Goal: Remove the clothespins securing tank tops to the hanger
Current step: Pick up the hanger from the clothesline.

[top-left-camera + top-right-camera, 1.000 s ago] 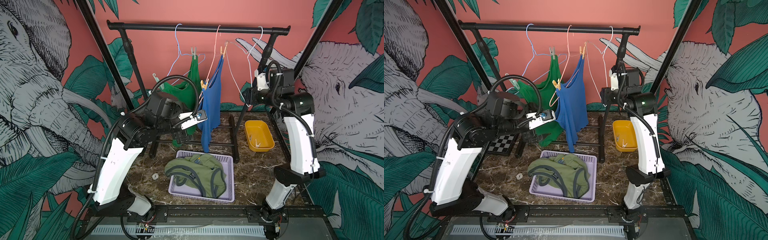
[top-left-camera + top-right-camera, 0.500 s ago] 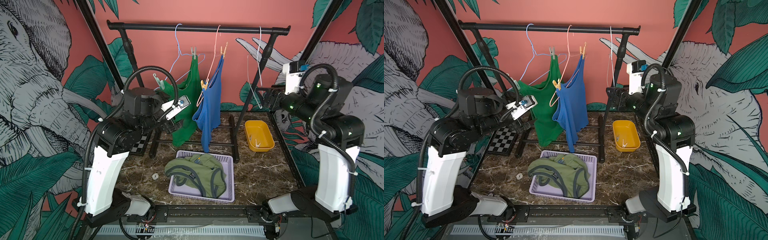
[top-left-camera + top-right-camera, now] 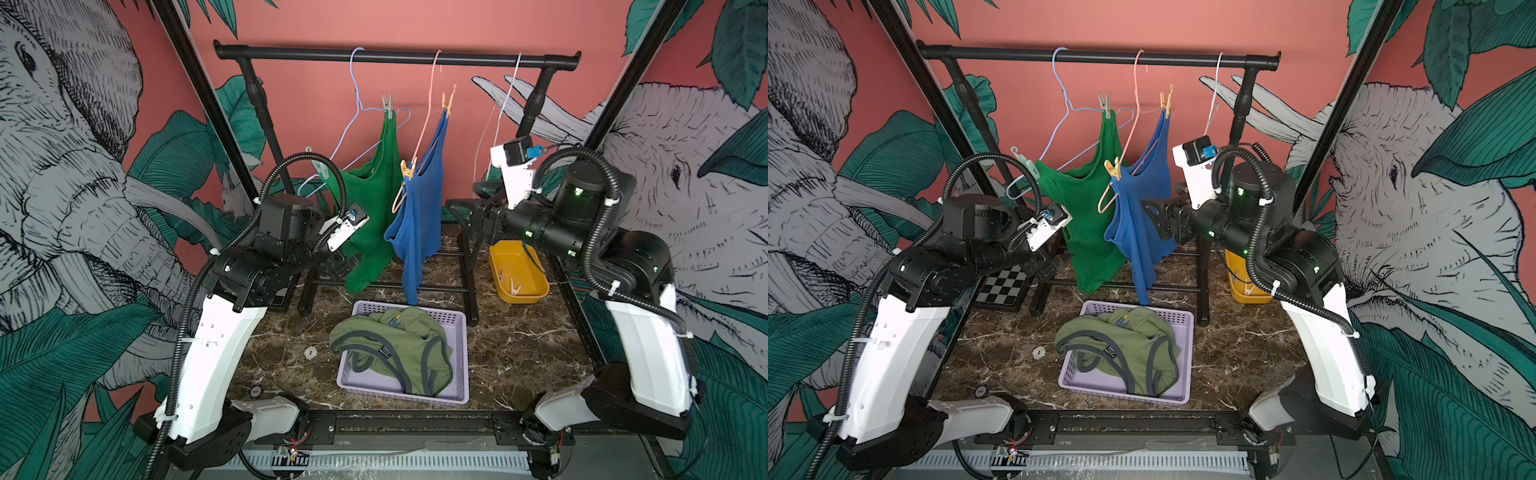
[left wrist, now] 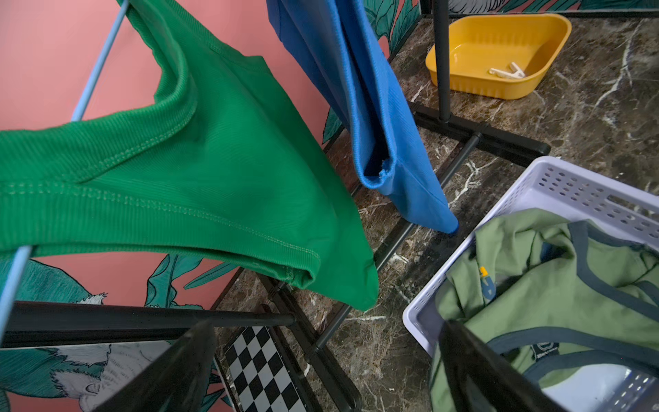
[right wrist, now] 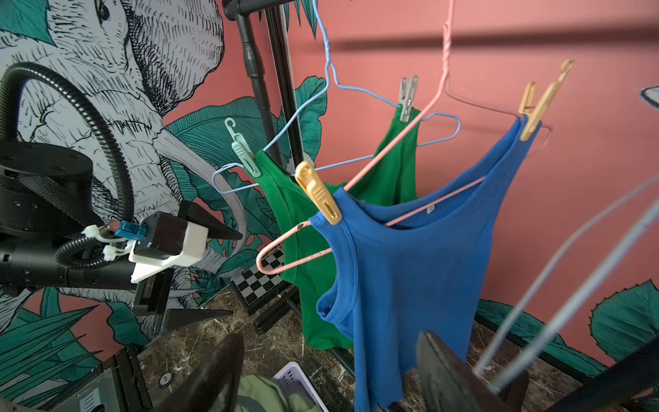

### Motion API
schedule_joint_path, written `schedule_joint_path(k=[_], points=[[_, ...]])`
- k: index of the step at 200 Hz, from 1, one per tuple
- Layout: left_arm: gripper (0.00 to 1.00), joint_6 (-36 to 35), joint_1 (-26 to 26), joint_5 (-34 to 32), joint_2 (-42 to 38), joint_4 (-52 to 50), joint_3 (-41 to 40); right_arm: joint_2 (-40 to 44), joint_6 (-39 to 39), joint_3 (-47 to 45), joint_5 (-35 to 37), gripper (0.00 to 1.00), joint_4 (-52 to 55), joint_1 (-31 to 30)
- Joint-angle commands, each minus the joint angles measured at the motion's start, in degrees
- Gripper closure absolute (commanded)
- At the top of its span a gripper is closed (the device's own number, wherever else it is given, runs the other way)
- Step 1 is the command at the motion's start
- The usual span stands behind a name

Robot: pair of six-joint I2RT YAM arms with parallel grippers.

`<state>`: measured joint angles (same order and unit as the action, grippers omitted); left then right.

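Note:
The pink hanger's near corner [image 3: 1101,208] pokes out free past the strap of the blue tank top, so my right gripper should keep going toward that corner until its fingers close there.
A green tank top [image 3: 372,216] hangs on a blue hanger, held by a grey clothespin [image 3: 388,109] and a mint one [image 5: 246,157]. Beside it a blue tank top [image 3: 419,216] hangs on a pink hanger under two yellow-orange clothespins [image 3: 448,99] [image 5: 319,192]. The olive tank top [image 3: 395,349] lies in the lavender basket [image 3: 457,320]. My left gripper [image 3: 347,266] is open and empty, low beside the green top's hem [image 4: 338,285]. My right gripper [image 3: 1156,220] is open and empty, just right of the blue top [image 5: 410,257].
A yellow bin [image 3: 536,291] with white clothespins [image 4: 508,72] sits on the marble table at the back right. A pale empty hanger [image 3: 498,116] hangs at the rail's right end. The black rack's feet and posts [image 3: 467,270] stand behind the basket, and a checkerboard [image 3: 1009,284] lies left.
My left gripper drew back left and down, away from the blue top. My right arm moved left from the pale hanger toward the blue top, and that hanger now hangs tilted.

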<state>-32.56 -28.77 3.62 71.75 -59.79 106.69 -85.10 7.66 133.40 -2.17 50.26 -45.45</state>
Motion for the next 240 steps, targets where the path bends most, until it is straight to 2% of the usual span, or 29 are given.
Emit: schedule_joint_path(k=[1,58,114,137,162,192,204,224,240], points=[[0.01,0.52,0.39,2.48,-1.61,1.00,0.98,-2.17,-1.98,-0.19,7.99,0.24,-5.63,-3.94],[0.01,-0.58,0.44,5.79,-3.12,0.05,-0.01,-8.10,-2.58,-3.16,20.91,0.24,-14.87,-11.84],[0.01,-2.15,0.47,6.20,-5.38,-0.17,-0.48,-12.80,-2.95,-2.86,30.49,0.26,-18.45,-13.82],[0.01,-2.44,0.42,6.84,-5.36,-0.22,-0.52,-14.61,-1.79,-1.04,36.39,0.32,-16.35,-13.81],[0.01,-2.90,0.43,7.35,-5.21,-0.51,-0.51,-12.34,-1.51,-4.44,39.93,0.41,-16.56,-13.71],[0.01,-3.04,0.43,7.93,-4.95,-1.03,0.17,-7.17,-1.18,-11.83,40.26,0.60,-18.19,-13.08],[0.01,-3.17,0.46,8.16,-4.95,-1.24,0.51,-3.23,-0.72,-13.89,39.95,0.63,-17.95,-12.49],[0.01,-3.30,0.41,8.77,-4.86,-1.60,0.88,-0.27,0.25,-15.50,37.59,0.64,-16.35,-11.15],[0.01,-3.30,0.40,8.96,-4.70,-1.73,1.12,0.40,3.23,-14.08,32.10,0.59,-12.47,-8.01]])
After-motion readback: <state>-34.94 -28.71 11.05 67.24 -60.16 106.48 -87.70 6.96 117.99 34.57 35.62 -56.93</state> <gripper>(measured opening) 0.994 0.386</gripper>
